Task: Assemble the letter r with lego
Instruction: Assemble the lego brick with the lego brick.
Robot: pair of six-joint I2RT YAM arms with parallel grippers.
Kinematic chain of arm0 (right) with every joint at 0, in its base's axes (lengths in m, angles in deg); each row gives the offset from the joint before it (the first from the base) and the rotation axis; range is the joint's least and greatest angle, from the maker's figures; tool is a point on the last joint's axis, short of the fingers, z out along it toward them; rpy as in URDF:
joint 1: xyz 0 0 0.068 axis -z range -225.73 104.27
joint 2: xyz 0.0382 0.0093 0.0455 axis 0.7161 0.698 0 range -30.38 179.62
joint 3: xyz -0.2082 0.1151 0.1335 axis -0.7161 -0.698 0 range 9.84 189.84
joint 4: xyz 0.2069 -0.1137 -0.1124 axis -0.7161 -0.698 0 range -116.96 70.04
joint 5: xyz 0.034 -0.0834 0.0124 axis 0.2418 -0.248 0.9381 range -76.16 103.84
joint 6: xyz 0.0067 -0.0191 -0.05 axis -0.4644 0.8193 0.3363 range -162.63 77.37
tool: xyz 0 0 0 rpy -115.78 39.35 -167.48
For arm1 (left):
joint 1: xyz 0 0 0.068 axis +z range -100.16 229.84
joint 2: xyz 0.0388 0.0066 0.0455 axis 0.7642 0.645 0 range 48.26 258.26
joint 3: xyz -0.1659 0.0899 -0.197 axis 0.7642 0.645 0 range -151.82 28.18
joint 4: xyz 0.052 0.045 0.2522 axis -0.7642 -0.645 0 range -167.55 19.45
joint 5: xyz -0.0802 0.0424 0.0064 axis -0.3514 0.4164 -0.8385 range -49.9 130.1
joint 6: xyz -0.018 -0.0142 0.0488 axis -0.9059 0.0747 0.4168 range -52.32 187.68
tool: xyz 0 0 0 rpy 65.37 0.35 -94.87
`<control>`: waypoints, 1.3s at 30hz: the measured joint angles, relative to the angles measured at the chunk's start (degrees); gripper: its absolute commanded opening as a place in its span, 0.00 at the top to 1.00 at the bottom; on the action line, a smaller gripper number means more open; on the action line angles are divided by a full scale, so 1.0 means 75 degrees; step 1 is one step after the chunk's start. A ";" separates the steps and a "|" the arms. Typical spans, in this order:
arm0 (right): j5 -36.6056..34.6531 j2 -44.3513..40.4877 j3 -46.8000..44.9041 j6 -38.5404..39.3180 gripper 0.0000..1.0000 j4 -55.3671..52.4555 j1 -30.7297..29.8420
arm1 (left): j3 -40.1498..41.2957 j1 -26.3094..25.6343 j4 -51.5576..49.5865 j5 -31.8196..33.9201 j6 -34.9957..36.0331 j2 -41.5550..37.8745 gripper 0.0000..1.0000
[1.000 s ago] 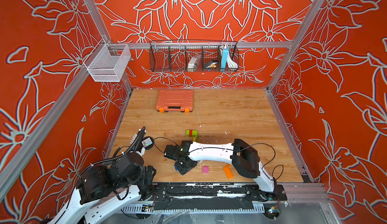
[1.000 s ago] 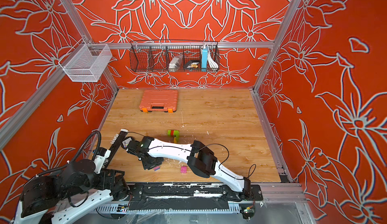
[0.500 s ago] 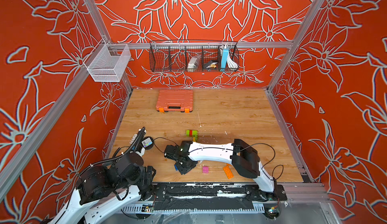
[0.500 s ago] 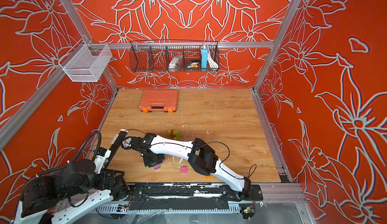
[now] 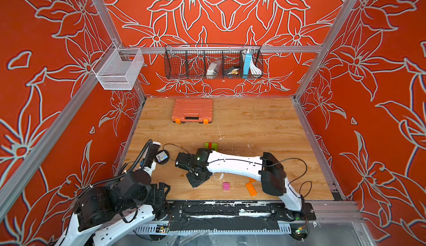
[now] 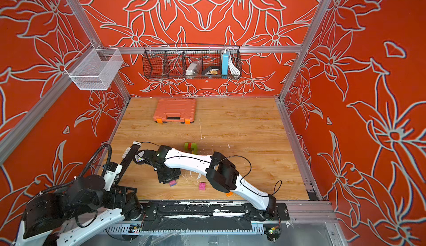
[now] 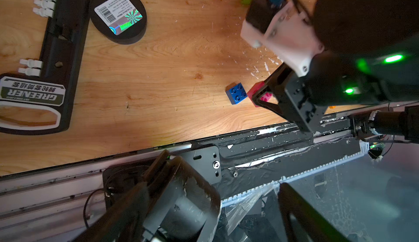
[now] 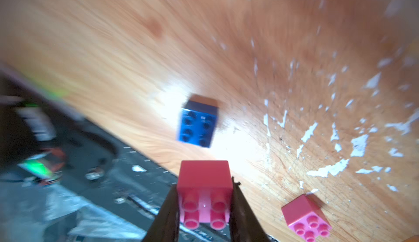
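Next, my right gripper moves outward, lines the held pink brick (image 8: 204, 187) up squarely over the blue studs (image 8: 197, 129) and pushes down, because the pink brick is off to one side of the slanted blue brick.
My right gripper (image 8: 205, 187) is shut on a pink lego brick (image 8: 204, 177), studs facing the wrist camera. It is low over the near middle of the wooden floor (image 5: 253, 127), and the held pink brick (image 6: 172, 183) peeks out from under it. A blue brick (image 8: 197, 125) lies on the wood just beyond it, and the left wrist view shows the blue brick (image 7: 237, 93) right beside the held one. Another pink brick (image 5: 226, 185) and a long orange brick (image 5: 250, 188) lie to the right. A joined green and red piece (image 5: 211, 145) stands farther back. My left gripper (image 7: 226, 218) is open and empty over the front rail.
An orange toolbox (image 5: 192, 113) lies at the back of the floor. A black tool holder (image 7: 52, 55) and a round black disc (image 7: 118, 15) sit at the near left. Wire baskets (image 5: 213, 63) hang on the back wall. White flecks litter the wood near the bricks.
My right gripper's jaws have closed on the pink brick, with the arm rising a little and shifting slightly sideways. The left arm has shifted a little to the left.
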 measured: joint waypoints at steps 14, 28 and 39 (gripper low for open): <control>-0.0452 0.0670 0.0880 -0.0495 1.00 -0.0568 -0.0160 | -0.0032 0.0000 0.0000 0.0000 0.0052 -0.0256 0.10; -0.0536 0.1058 0.0889 -0.0694 1.00 -0.0490 -0.0154 | 0.0079 0.0000 0.0000 -0.0032 0.0195 -0.0277 0.11; -0.0495 0.1253 0.0898 -0.0723 1.00 -0.0458 -0.0111 | 0.0079 0.0000 0.0000 -0.0029 0.0195 -0.0417 0.11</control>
